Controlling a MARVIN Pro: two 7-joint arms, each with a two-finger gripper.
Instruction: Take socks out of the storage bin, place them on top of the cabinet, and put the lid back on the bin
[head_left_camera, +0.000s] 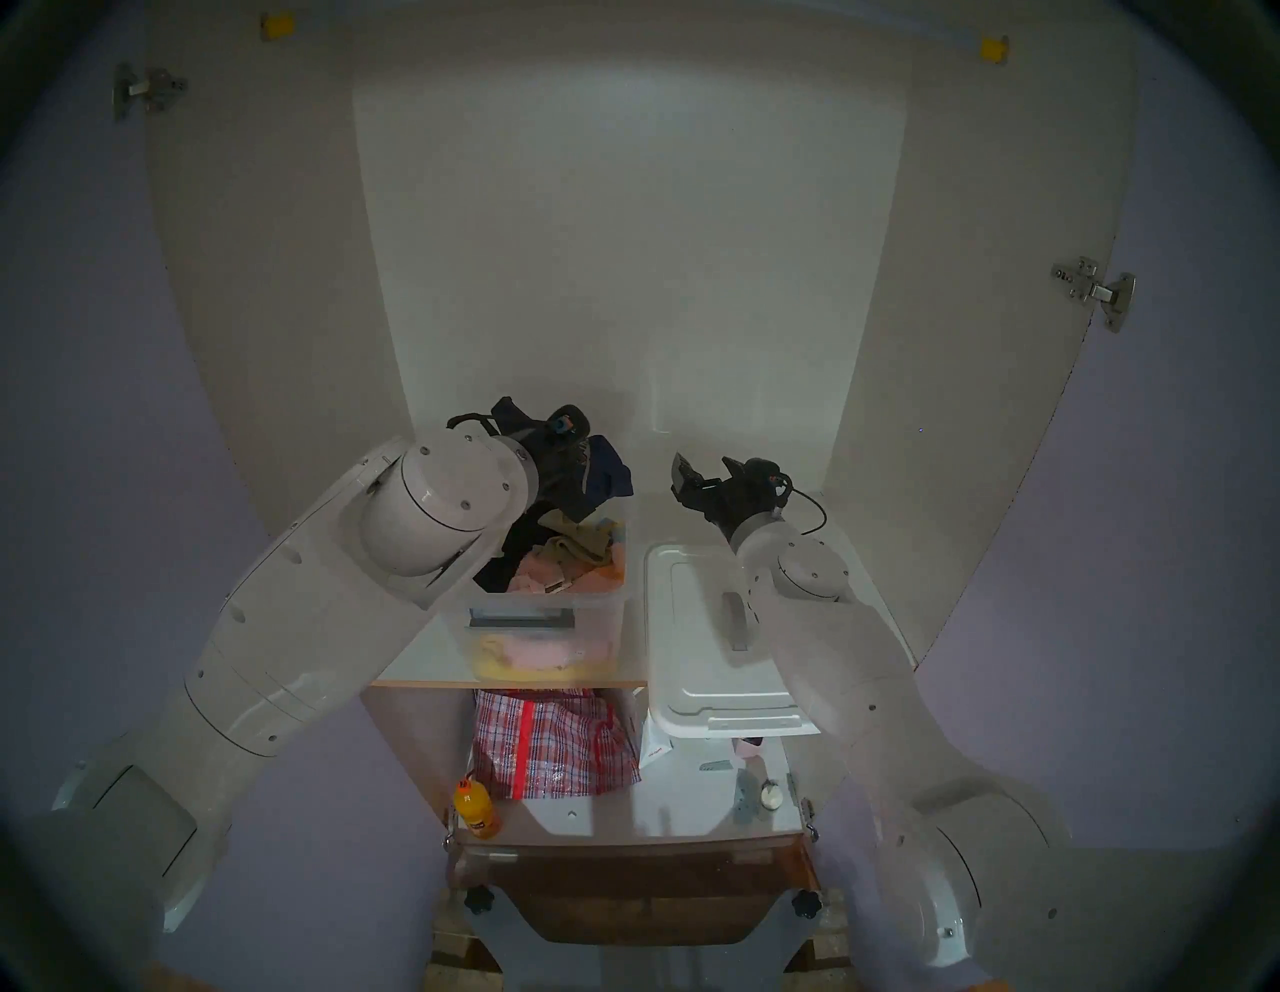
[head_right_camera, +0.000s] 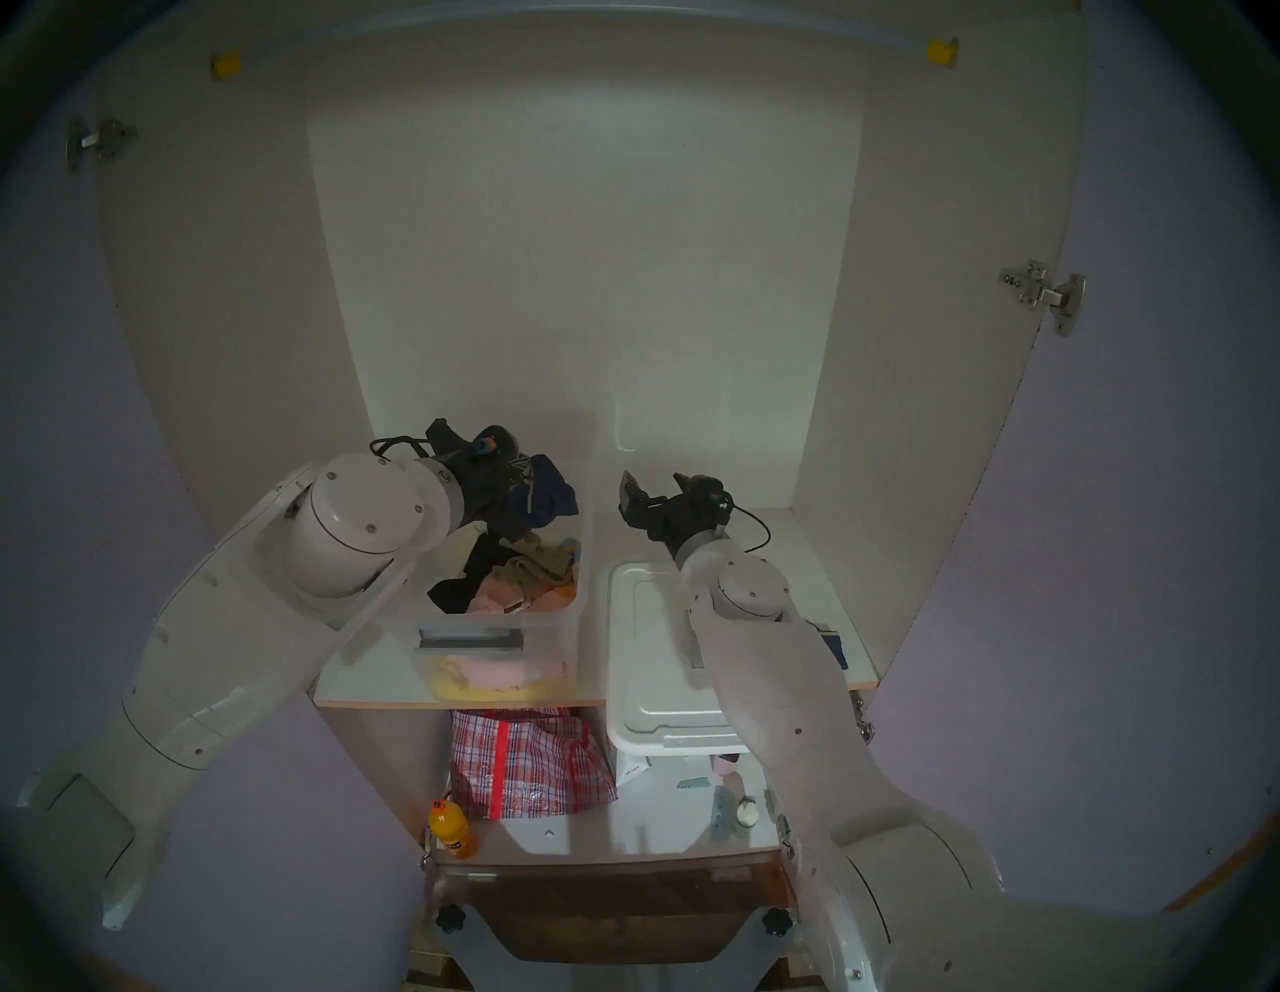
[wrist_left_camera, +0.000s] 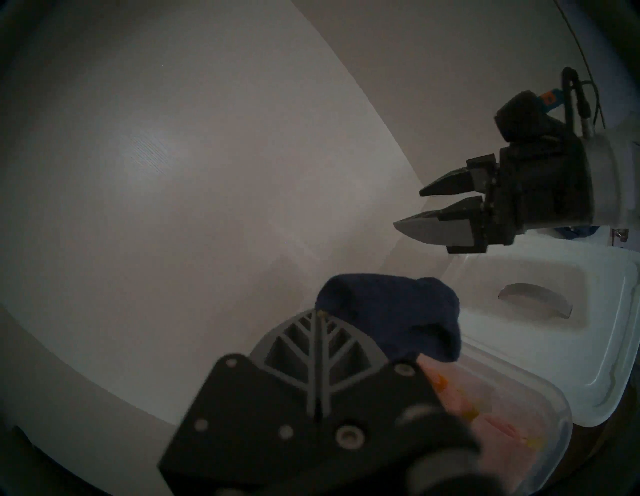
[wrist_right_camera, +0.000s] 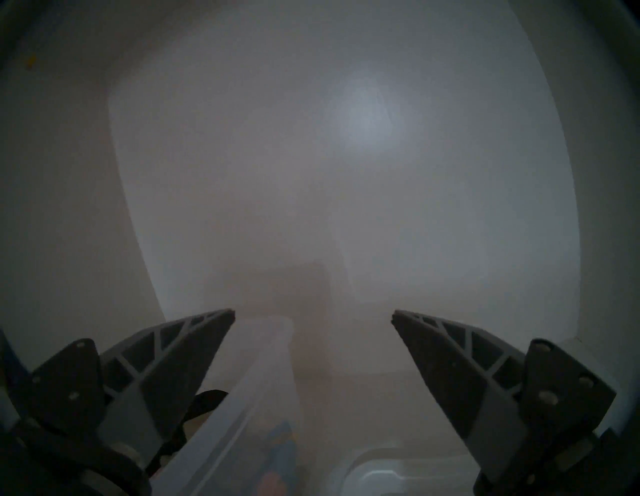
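The dark navy sock's lower end (head_left_camera: 605, 467) hangs limp (head_left_camera: 617, 483) past the robot's left gripper, so the sock will sag beside the robot's right gripper when the robot carries it.
My left gripper (head_left_camera: 585, 471) is shut on a plain dark navy sock (head_left_camera: 611, 474) and holds it above the back of the clear storage bin (head_left_camera: 540, 644). In the left wrist view the sock (wrist_left_camera: 391, 318) hangs over the shut fingers (wrist_left_camera: 318, 346). The bin stands on the cabinet's white shelf board (head_left_camera: 443, 682) and holds a black garment (head_left_camera: 516, 547), an olive-tan cloth (head_left_camera: 575, 540) and pink cloths. The milky-white lid (head_left_camera: 692, 637) lies right of the bin, overhanging the shelf's front edge. My right gripper (head_left_camera: 682, 478) is open and empty above the lid's back end.
A dark blue item (head_right_camera: 834, 644) lies on the shelf right of the lid, mostly hidden by my right arm. Below the shelf are a red checked bag (head_left_camera: 554, 741) and an orange bottle (head_left_camera: 474, 807). White cabinet walls close in the back and sides.
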